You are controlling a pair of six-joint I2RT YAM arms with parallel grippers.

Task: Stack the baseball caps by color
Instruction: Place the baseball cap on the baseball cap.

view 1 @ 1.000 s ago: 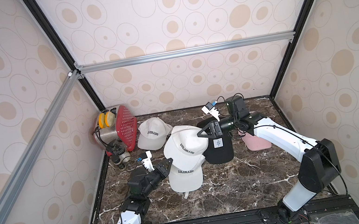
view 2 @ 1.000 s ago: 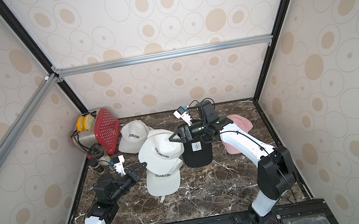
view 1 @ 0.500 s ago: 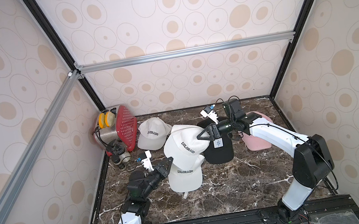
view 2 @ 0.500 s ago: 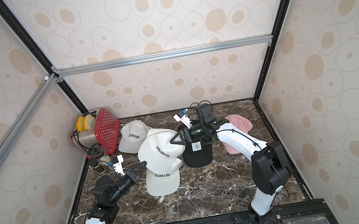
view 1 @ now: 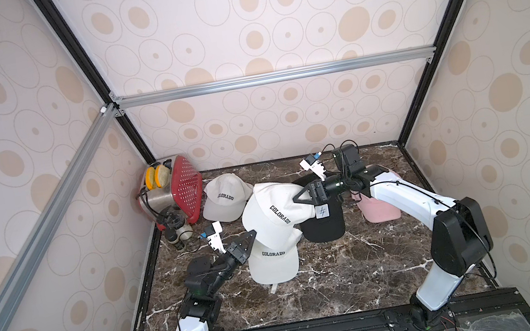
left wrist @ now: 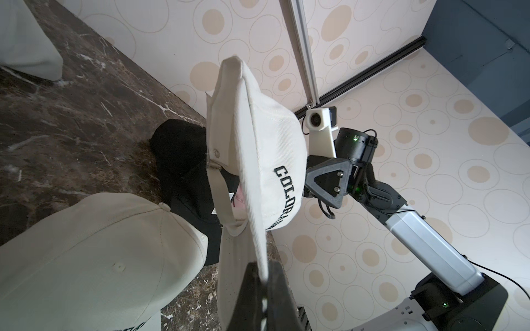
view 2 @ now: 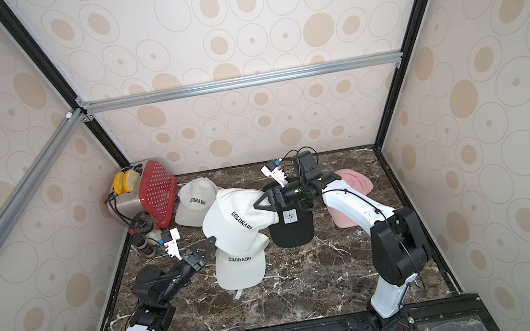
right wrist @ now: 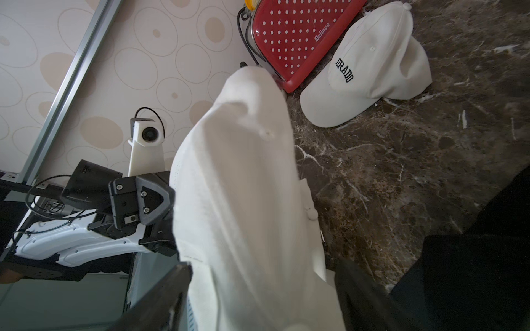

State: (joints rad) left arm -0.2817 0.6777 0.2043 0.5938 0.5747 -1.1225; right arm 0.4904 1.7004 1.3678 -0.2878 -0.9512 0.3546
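Next, my right gripper pinches the hanging cap's top and swings it square before lowering it, because the hanging white cap slants crooked over the white cap below.
A white baseball cap lettered COLORADO hangs in the air above the marble table. My left gripper is shut on the edge of its brim. My right gripper is open, its jaws standing wide on either side of the cap's crown. Under it a second white cap lies on the table. A third white cap rests at the back left. A black cap with a white patch and a pink cap lie to the right.
A red toaster holding yellow rounds stands in the back left corner, with small jars in front of it. Patterned walls close in the table on three sides.
The right gripper's jaws have spread apart around the cap's crown. The left gripper still holds the brim, and the cap hangs in about the same place.
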